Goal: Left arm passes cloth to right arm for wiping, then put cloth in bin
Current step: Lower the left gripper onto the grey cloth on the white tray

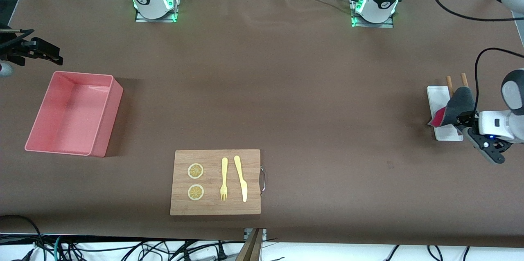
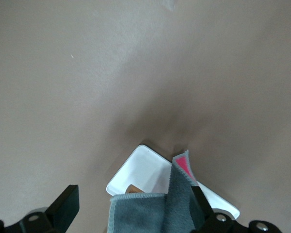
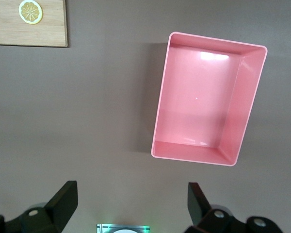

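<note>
The cloth (image 1: 457, 107) just hangs over the wooden pegs (image 1: 464, 80), so it will come loose when the robot lifts it, and the white tray will stay behind.
The cloth (image 1: 458, 103), dark grey with a crimson face showing at one corner, hangs draped over the small white tray (image 1: 436, 97) at the left arm's end of the table. My left gripper (image 1: 462, 124) is open, with its fingers spread on either side of the cloth. In the left wrist view the cloth (image 2: 150, 211) lies between the fingers and rests against one finger (image 2: 200, 206); the left gripper (image 2: 133, 190) is not shut on it. My right gripper (image 1: 45, 54) waits open and empty in the air near the pink bin (image 1: 37, 140). The bin (image 3: 160, 116) is empty.
Two brown wooden pegs (image 1: 449, 83) stick out by the white tray (image 2: 143, 167). A wooden board (image 1: 249, 163) with two lemon slices, a yellow fork and a yellow knife lies near the front camera. A corner of the board (image 3: 48, 34) shows in the right wrist view.
</note>
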Controlling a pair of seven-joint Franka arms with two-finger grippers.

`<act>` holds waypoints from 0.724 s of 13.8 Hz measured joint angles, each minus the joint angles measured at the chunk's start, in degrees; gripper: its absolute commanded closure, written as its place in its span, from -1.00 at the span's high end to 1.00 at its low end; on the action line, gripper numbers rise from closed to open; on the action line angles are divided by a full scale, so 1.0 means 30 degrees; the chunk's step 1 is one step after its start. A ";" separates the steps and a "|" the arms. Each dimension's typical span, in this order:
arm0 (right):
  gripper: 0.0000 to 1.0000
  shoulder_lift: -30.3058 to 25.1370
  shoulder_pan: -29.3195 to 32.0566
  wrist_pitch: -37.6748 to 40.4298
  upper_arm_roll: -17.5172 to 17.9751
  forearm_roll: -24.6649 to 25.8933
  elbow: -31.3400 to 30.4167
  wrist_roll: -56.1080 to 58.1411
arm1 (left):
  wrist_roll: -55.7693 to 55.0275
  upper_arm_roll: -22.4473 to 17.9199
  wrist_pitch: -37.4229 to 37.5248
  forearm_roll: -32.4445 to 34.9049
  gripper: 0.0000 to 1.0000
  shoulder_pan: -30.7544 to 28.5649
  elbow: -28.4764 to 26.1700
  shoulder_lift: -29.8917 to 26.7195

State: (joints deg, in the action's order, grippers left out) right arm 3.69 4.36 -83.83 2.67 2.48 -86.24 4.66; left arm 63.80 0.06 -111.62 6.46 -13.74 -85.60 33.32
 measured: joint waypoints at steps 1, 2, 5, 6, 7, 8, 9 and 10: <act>1.00 0.0001 -0.0001 -0.0001 0.0001 0.0000 0.0000 -0.0001 | 0.0110 -0.0018 0.0000 0.0129 0.88 -0.0042 0.0140 0.0452; 1.00 0.0002 0.0000 -0.0004 0.0000 0.0000 0.0000 -0.0004 | 0.0187 -0.0035 0.0000 0.0131 0.63 -0.0188 0.0247 0.0838; 1.00 0.0002 0.0000 -0.0013 0.0000 -0.0001 0.0000 -0.0009 | 0.0391 -0.0040 -0.0002 0.0131 0.37 -0.0770 0.0515 0.1275; 1.00 0.0002 0.0000 -0.0014 0.0001 -0.0002 0.0001 -0.0010 | 0.0453 -0.0038 -0.0001 0.0132 0.37 -0.0838 0.0575 0.1273; 1.00 0.0002 0.0000 -0.0015 0.0000 -0.0002 0.0001 -0.0011 | 0.0495 -0.0038 0.0001 0.0132 0.29 -0.0864 0.0616 0.1274; 1.00 0.0002 0.0000 -0.0017 0.0000 -0.0002 0.0001 -0.0011 | 0.0501 -0.0038 0.0002 0.0132 0.10 -0.0874 0.0632 0.1274; 1.00 0.0002 0.0000 -0.0020 0.0000 -0.0002 0.0000 -0.0015 | 0.0510 -0.0034 0.0002 0.0132 -0.03 -0.0873 0.0635 0.1274; 1.00 0.0002 0.0000 -0.0022 0.0000 -0.0002 0.0001 -0.0019 | 0.0511 -0.0031 0.0002 0.0132 -0.06 -0.0873 0.0636 0.1274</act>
State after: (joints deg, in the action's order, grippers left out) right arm 3.70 4.36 -83.90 2.67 2.47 -86.24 4.60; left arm 65.34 -0.04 -111.61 6.86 -16.36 -83.69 37.14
